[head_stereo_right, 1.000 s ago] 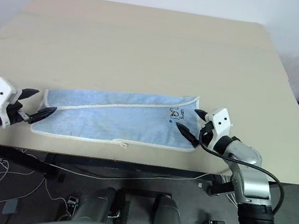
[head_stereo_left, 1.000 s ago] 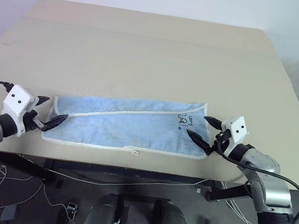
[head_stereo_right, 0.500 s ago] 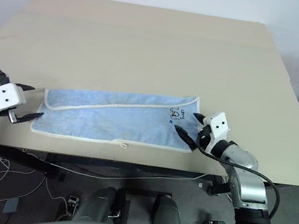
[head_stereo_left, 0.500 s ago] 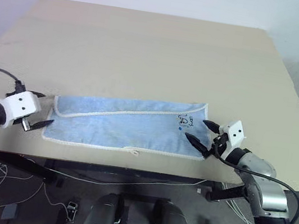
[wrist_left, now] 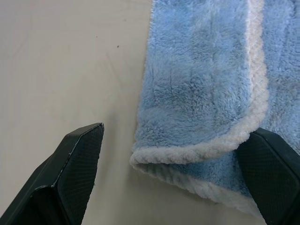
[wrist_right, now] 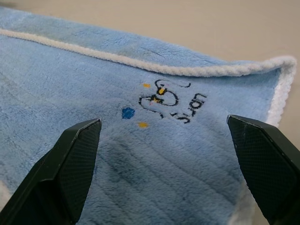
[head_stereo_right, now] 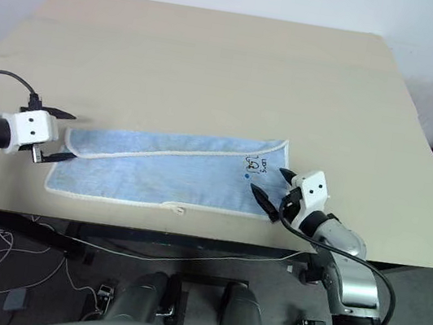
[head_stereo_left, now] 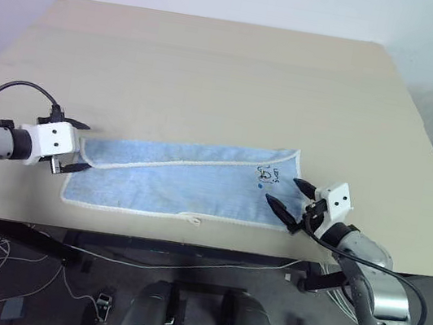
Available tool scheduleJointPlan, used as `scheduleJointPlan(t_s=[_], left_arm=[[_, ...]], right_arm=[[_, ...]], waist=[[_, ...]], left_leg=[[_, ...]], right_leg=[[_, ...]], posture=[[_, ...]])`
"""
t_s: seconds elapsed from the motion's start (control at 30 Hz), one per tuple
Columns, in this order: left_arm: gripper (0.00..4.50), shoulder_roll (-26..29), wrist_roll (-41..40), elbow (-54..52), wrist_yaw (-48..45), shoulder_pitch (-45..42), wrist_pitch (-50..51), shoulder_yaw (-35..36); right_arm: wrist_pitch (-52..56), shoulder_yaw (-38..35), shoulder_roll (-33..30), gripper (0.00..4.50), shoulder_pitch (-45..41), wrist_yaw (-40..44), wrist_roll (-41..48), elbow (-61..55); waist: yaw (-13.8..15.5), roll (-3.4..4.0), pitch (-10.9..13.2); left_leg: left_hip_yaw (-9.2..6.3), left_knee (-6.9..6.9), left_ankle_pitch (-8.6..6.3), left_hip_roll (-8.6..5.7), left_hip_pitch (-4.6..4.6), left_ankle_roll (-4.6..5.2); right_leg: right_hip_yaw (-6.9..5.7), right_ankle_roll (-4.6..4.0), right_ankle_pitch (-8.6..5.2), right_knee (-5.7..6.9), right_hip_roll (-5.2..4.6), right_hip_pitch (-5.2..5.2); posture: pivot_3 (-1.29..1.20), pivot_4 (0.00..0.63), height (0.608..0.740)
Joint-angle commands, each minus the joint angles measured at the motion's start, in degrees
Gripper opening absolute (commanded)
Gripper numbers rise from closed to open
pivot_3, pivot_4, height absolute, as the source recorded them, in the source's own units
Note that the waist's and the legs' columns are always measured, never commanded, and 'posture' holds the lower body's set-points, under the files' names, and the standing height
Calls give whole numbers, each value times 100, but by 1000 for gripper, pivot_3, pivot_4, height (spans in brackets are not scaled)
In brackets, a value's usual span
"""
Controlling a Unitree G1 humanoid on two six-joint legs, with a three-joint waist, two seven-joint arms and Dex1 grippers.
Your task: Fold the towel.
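The towel's white piping (head_stereo_left: pixel 208 163) stops short of the towel's plain far fold, so the narrow flap (head_stereo_left: pixel 168 154) will open back out flat when the robot pulls it.
The towel (head_stereo_left: pixel 180 186) is light blue with white piping and lies flat as a long folded strip near the table's front edge. A dark printed motif (wrist_right: pixel 164 101) sits near its right end. My left gripper (head_stereo_left: pixel 79 146) stands open at the towel's left end, and the folded corner (wrist_left: pixel 201 93) lies between its fingers (wrist_left: pixel 70 178). At the right end my right gripper (head_stereo_left: pixel 283 191) is open, with its jaws spread low over the cloth beside the motif. Neither gripper holds anything.
The beige table (head_stereo_left: pixel 214 71) stretches far behind the towel. Its front edge (head_stereo_left: pixel 187 244) runs just below the towel, with cables on the floor (head_stereo_left: pixel 35 266) beyond. A tiny white loop (head_stereo_left: pixel 195 221) sticks out of the towel's near hem.
My left gripper has swung in from the left and rolled, so its fingers now straddle the towel's left corner. The right gripper has drawn slightly back and lower. The towel lies as before.
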Motion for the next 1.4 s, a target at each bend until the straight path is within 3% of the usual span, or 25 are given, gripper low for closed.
scheduleJointPlan(t_s=[0.03, 0.1, 0.2, 0.6, 0.73, 0.9, 1.13, 1.33, 1.4], left_arm=[[4484, 139, 158, 235, -238, -99, -238, -167], [4484, 107, 128, 286, -326, -161, -317, -200], [3940, 19, -31, 223, -515, -132, -341, -166], [12, -7, -732, -47, -728, 275, 157, 267], [12, -92, -1093, -255, -626, 446, 664, 555], [12, -285, -1633, -860, -370, 845, 1497, 1019], [12, -620, -1958, -1804, 85, 1420, 2253, 1338], [12, -785, -1966, -2273, 344, 1770, 2481, 1397], [0, -815, -1987, -2396, 418, 1844, 2545, 1433]], right_arm=[[-142, -91, 49, 4495, 37, -82, -12, -249], [-160, -64, 75, 4495, 33, -109, -23, -236], [-172, -55, 91, 4500, -11, -120, -30, -201], [-216, -30, -104, 4500, -336, 66, -120, -25], [-330, 61, -259, 4500, -627, 179, -332, -10], [-1144, 534, -798, 4500, -1321, -77, -1698, 676], [-3003, 1422, -1262, 4500, -2644, -876, -3634, 2726], [-4196, 2059, -1340, 4500, -3603, -1612, -4707, 4315], [-4453, 2168, -1365, 4115, -3767, -1671, -4843, 4547]], waist=[[-5, 0, 0], [-17, 0, 0], [-9, 0, 0], [-7, 0, 0], [-2, -1, 0], [-15, -2, 0], [-33, -2, 1], [-51, -2, 1], [-41, -2, 1]], left_leg=[[0, 4, -1, 1, 0, 2], [2, 14, -3, 4, 0, 5], [2, 22, -3, 5, 0, 6], [1, 42, -8, 6, -1, 15], [1, 46, -8, 6, -2, 15], [2, 53, -8, 4, -1, 15], [4, 58, -4, 2, 0, 8], [14, 58, 12, 2, 3, -19], [14, 58, 15, 2, 3, -23]], right_leg=[[0, 1, 0, 1, 2, 2], [0, 2, -1, 8, 6, 2], [1, 4, -3, 17, 7, 2], [0, 6, -4, 28, 6, 8], [0, 7, -4, 33, 6, 7], [3, 12, -8, 47, 3, 4], [6, 21, -16, 65, 1, 0], [13, 22, -18, 67, 2, -2], [14, 22, -18, 69, 2, -1]], posture=[[0, 150, 740], [0, 150, 740], [0, 150, 740], [0, 150, 740], [0, 150, 740], [0, 150, 740], [0, 150, 740], [0, 150, 740], [0, 150, 740]])
